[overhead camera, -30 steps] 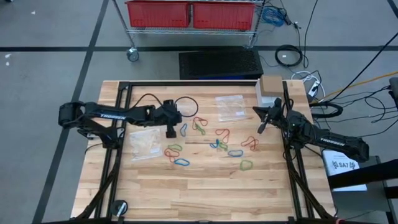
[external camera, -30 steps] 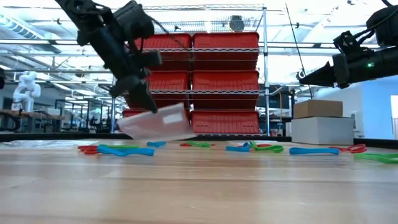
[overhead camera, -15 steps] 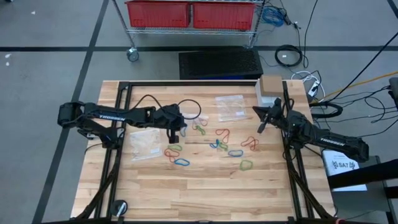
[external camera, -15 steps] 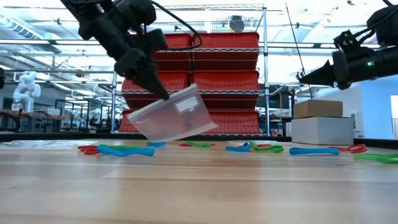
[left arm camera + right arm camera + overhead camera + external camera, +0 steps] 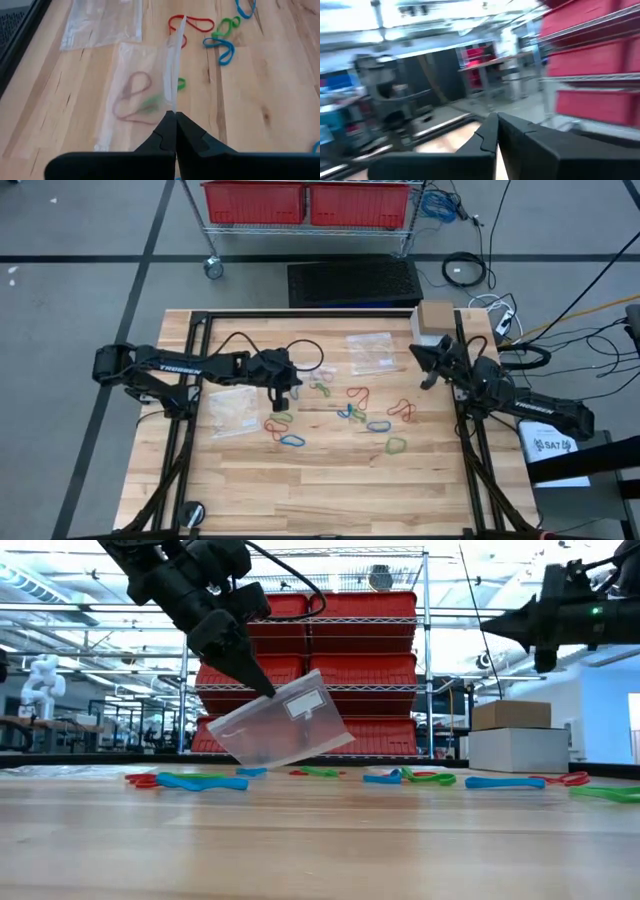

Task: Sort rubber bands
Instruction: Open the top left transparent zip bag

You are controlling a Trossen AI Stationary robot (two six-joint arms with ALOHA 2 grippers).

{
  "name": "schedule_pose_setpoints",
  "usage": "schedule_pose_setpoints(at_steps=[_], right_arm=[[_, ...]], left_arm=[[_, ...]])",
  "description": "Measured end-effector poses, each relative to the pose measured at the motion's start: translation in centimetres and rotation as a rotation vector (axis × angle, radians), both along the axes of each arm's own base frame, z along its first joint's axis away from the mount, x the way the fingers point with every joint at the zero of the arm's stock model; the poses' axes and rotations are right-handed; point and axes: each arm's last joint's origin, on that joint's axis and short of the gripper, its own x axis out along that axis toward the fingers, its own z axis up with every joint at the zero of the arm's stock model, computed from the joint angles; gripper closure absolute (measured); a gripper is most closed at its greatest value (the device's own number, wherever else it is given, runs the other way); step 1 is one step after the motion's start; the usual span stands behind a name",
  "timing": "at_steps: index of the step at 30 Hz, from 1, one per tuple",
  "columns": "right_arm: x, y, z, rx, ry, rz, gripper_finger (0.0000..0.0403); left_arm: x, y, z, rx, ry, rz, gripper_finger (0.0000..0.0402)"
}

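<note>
The clear bag's upper edge sticks out freely past my left gripper's fingers, so my right gripper should carry on going toward the bag and close on that edge.
Several small red, blue and green rubber bands lie loose on the middle of the wooden table, and they show in the low view as a row. My left gripper hangs over their left end, shut on a small clear plastic bag. In the left wrist view a red and a green band show through the bag. My right gripper is shut on nothing. It is raised above the table's right side, away from the bands. My left gripper pinches the clear bag between its two fingers at its upper edge, near the middle. The fingers come from above, slanting toward the table's right. The bag hangs tilted below them, lifted clear of the table.
Two more clear bags lie flat on the table, one at the left and one toward the far edge. A cardboard box sits at the far right corner. The near half of the table holds nothing but a small caster-like part.
My left gripper has moved a little toward the table's right and up while staying shut on the bag. The bag has risen off the table and now hangs tilted. My right gripper has lifted and swung so that it points level across the table.
</note>
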Motion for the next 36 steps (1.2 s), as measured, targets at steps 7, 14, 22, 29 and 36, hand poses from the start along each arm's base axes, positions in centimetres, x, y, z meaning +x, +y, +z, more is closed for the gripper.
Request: schedule_pose_setpoints(at_steps=[7, 14, 22, 29, 36], right_arm=[[1.3, 0.1, -0.4, -0.018, 0.064, 0.133, 0.0403], [4.3, 0.3, 2.2, -0.061, 0.169, 0.212, 0.0403], [11.8, -0.5, 5.8, 0.045, 0.420, 0.273, 0.0374], [18.2, -0.8, 7.7, 0.008, 0.610, 0.345, 0.0289], [21.1, -1.2, 8.3, 0.033, 0.698, 0.385, 0.0233]], left_arm=[[0.6, 0.1, 0.9, 0.012, -0.080, 0.001, 0.0401], [1.1, 0.3, 2.1, 0.021, -0.134, 0.005, 0.0401], [1.5, 0.4, 3.1, 0.037, -0.163, 0.018, 0.0401], [1.4, 0.4, 2.9, 0.041, -0.142, 0.028, 0.0402], [1.4, 0.4, 2.9, 0.042, -0.140, 0.029, 0.0402]])
